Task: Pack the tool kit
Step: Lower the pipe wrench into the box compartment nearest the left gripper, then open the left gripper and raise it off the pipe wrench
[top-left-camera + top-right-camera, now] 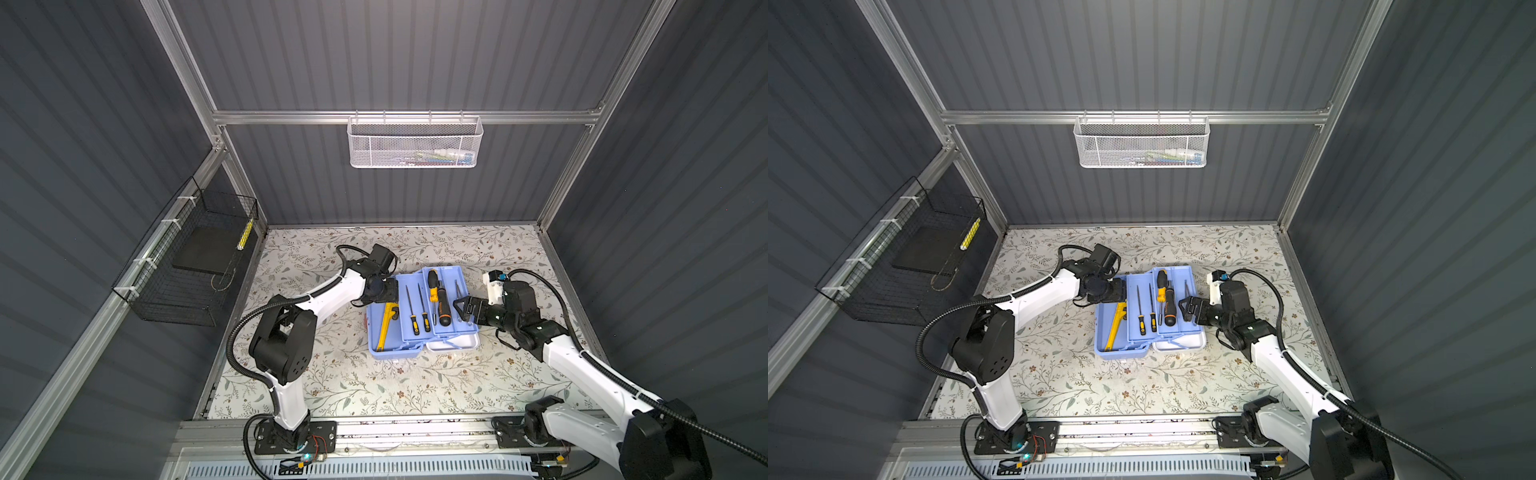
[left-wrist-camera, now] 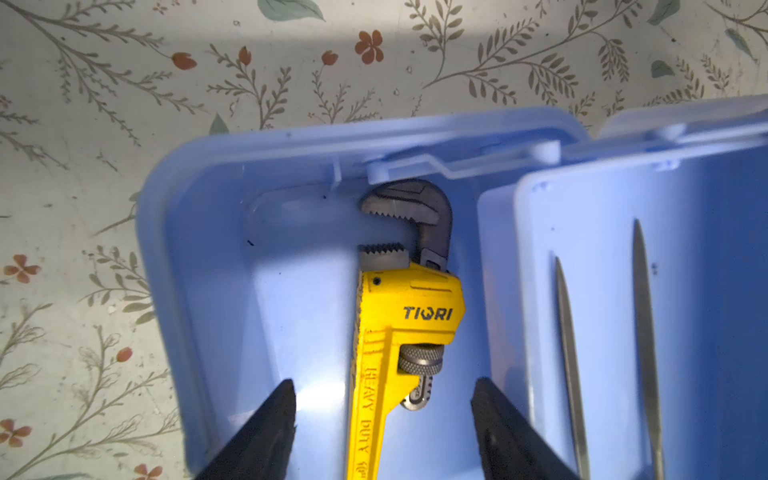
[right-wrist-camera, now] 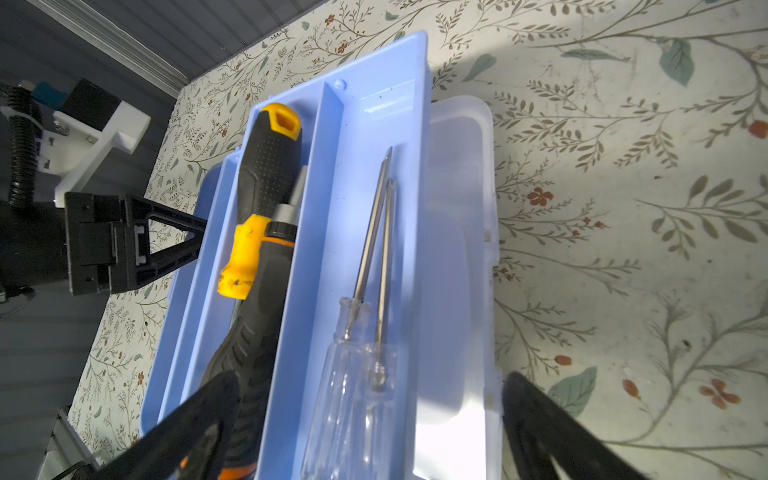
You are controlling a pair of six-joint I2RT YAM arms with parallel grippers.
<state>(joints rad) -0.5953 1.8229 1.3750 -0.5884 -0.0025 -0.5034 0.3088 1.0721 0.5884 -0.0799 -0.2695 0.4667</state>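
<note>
The blue tray juts over the white lid [image 1: 457, 335], so next my left gripper steadies the tool kit's base while my right gripper pushes the tray's outside inward [image 3: 419, 208].
The tool kit lies open mid-table in both top views: light blue base [image 1: 375, 352] [image 1: 1100, 350], blue tray [image 1: 457, 271] on top, white lid [image 1: 457, 344] at the right. A yellow pipe wrench [image 1: 385, 328] [image 2: 399, 316] rests in the base. My left gripper [image 1: 390, 291] [image 2: 382, 399] hangs open over the wrench's handle, with a gap on each side. Thin screwdrivers [image 1: 417, 309] and thick black-handled ones [image 3: 270, 166] lie in the tray. Over the tray's right compartment, above two clear-handled screwdrivers [image 3: 357, 374], my right gripper [image 1: 461, 309] [image 3: 370, 399] stands wide open, holding nothing.
A white mesh basket [image 1: 415, 143] hangs on the back wall. A black wire basket [image 1: 187, 270] is fixed to the left wall. The floral table [image 1: 374, 390] stretches around the kit, with aluminium frame posts at its edges.
</note>
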